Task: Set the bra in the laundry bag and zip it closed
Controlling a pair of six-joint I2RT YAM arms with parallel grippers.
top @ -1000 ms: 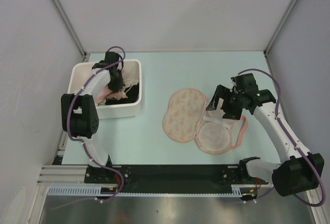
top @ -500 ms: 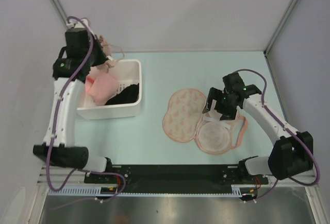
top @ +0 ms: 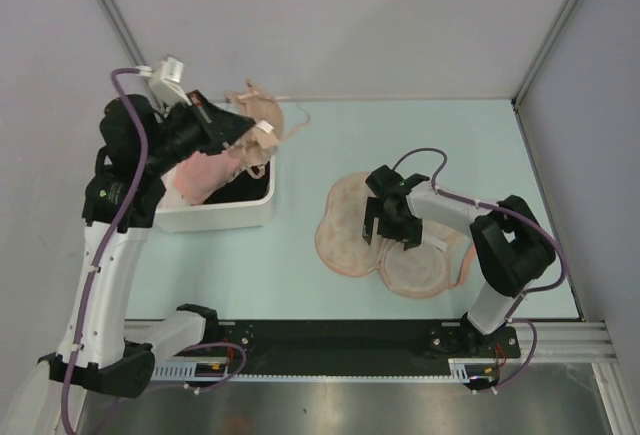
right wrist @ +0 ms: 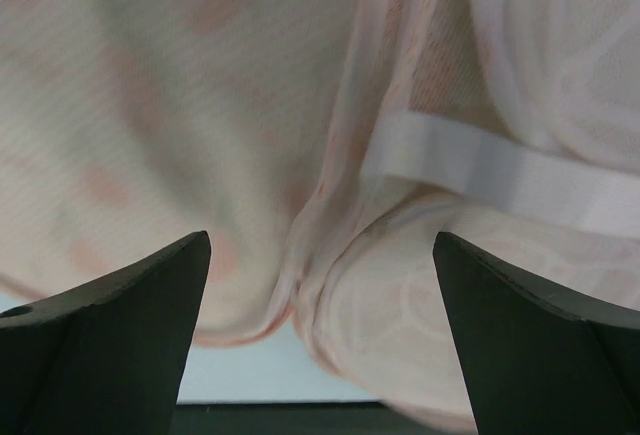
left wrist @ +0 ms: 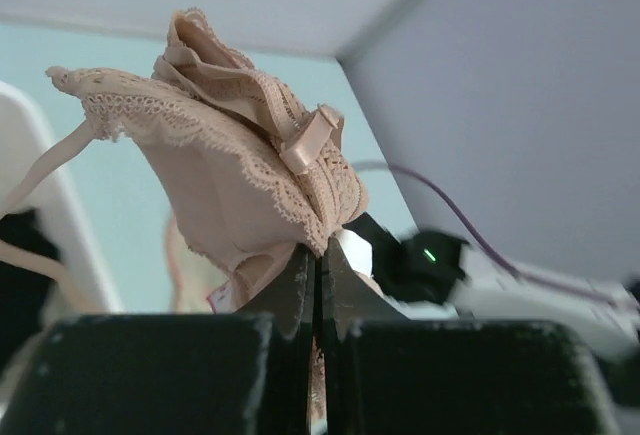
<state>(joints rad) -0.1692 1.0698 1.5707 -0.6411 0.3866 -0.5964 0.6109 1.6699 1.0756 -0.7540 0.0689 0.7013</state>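
Next, I lower the bra in front of the laundry bag and spread it with both grippers first, because the bra hangs bunched point(top: 258, 123) from my left gripper.
The beige lace bra point(top: 262, 113) hangs bunched in the air above the far right corner of the white bin, one strap trailing to the right. My left gripper point(top: 248, 135) is shut on it; in the left wrist view the lace and a bow point(left wrist: 230, 155) rise from the pinched fingertips point(left wrist: 318, 251). The laundry bag point(top: 350, 223) lies open and flat on the table, its printed lobe on the left and its white-lined lobe point(top: 415, 267) on the right. My right gripper point(top: 380, 227) hovers open, low over the fold between the lobes point(right wrist: 310, 245), with nothing between its fingers.
The white plastic bin point(top: 225, 217) stands at the left and holds a pink cloth point(top: 200, 177) and a black garment point(top: 248, 179). A white band point(right wrist: 500, 173) crosses the bag's lining. Grey walls close the table in at the left, back and right.
My left gripper closed on the bra, lifted it out of the bin and swung it up and to the right. My right gripper moved left and down over the bag's middle fold, still open.
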